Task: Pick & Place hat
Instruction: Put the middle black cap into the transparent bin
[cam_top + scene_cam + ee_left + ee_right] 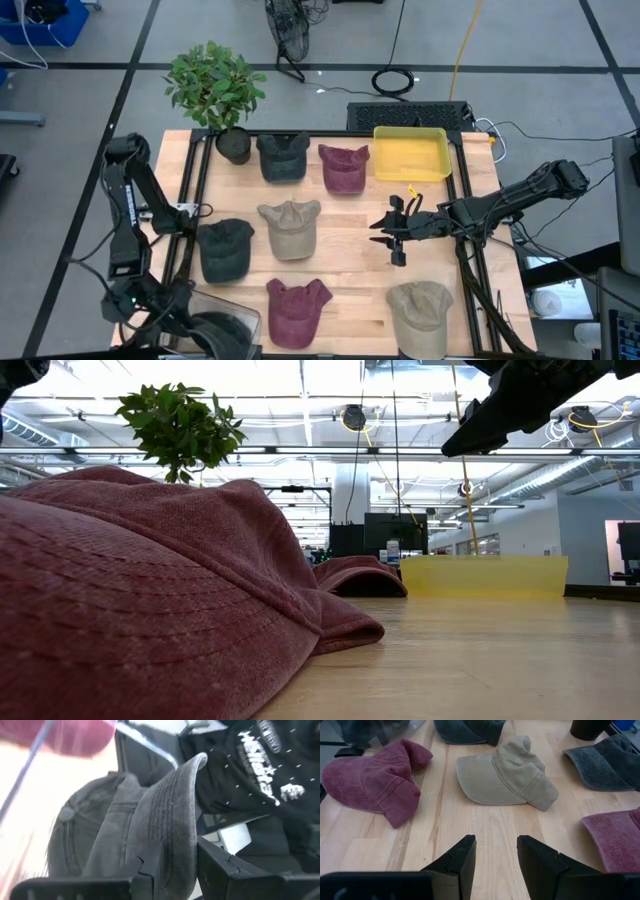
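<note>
The dark grey cap's brim (172, 807) sticks up past the clear bin's rim (169, 758), so my left gripper should open, grip the cap's brim again and set the cap down inside.
My left gripper (184, 330) is at the table's near left corner, shut on a dark grey cap (130, 835), which seems to sit over a clear bin (240, 315). My right gripper (398, 238) hovers open above bare wood right of centre, touching nothing. Several caps lie flat on the table: dark grey (283, 156), maroon (343, 166), tan (290, 228), dark grey (224, 249), maroon (297, 311) and tan (420, 318). In the right wrist view the open fingers (495, 860) point toward the middle tan cap (507, 772). My left gripper holds the dark grey cap by its stitched brim (167, 855). The brim runs edge-on between the two fingers (235, 875). The crown with its top button (70, 812) extends ahead of the fingers. Whether the cap rests on anything cannot be told.
A yellow tray (410, 153) stands at the far right of the table, a potted plant (215, 90) at the far left. A maroon cap (150, 590) fills the low view's foreground. Bare wood lies under and around my right gripper. Cables run along the right edge.
</note>
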